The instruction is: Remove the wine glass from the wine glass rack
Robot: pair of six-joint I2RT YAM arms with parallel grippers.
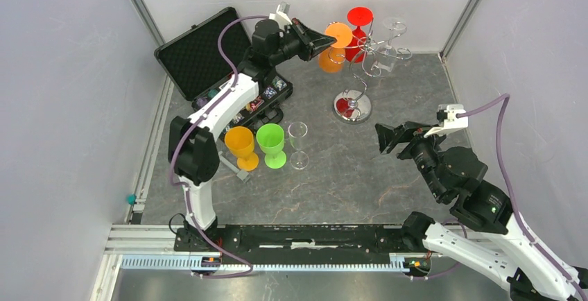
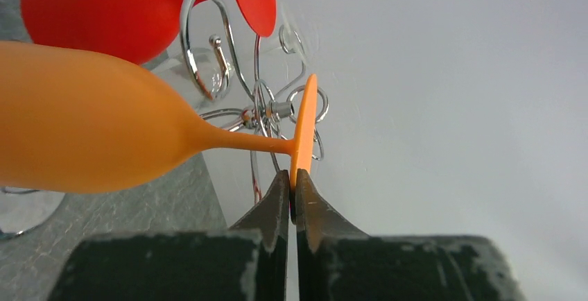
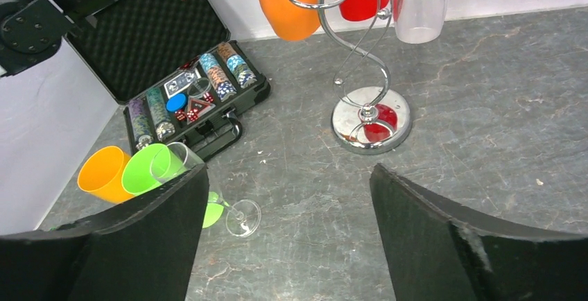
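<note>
My right gripper should stay open and continue to move closer until its fingers can close on the bowl [image 1: 331, 61], because my left gripper pinches the orange glass's foot [image 1: 339, 33] and leaves the glass's bowl free.
The chrome wine glass rack [image 1: 353, 103] stands at the back of the table with an orange wine glass [image 1: 333, 58], a red one [image 1: 358, 34] and a clear one [image 1: 392, 37] hanging bowl-down from its curled arms. My left gripper [image 1: 326, 39] is shut on the rim of the orange glass's foot [image 2: 303, 131]; its bowl [image 2: 83, 121] fills the left of the left wrist view. The rack also shows in the right wrist view [image 3: 369, 110]. My right gripper [image 1: 385, 138] is open and empty, high at the right, away from the rack.
An orange [image 1: 240, 145], a green [image 1: 272, 144] and a clear glass [image 1: 298, 145] stand upright left of centre. An open black case of poker chips [image 1: 208, 58] lies at the back left. White walls enclose the table.
</note>
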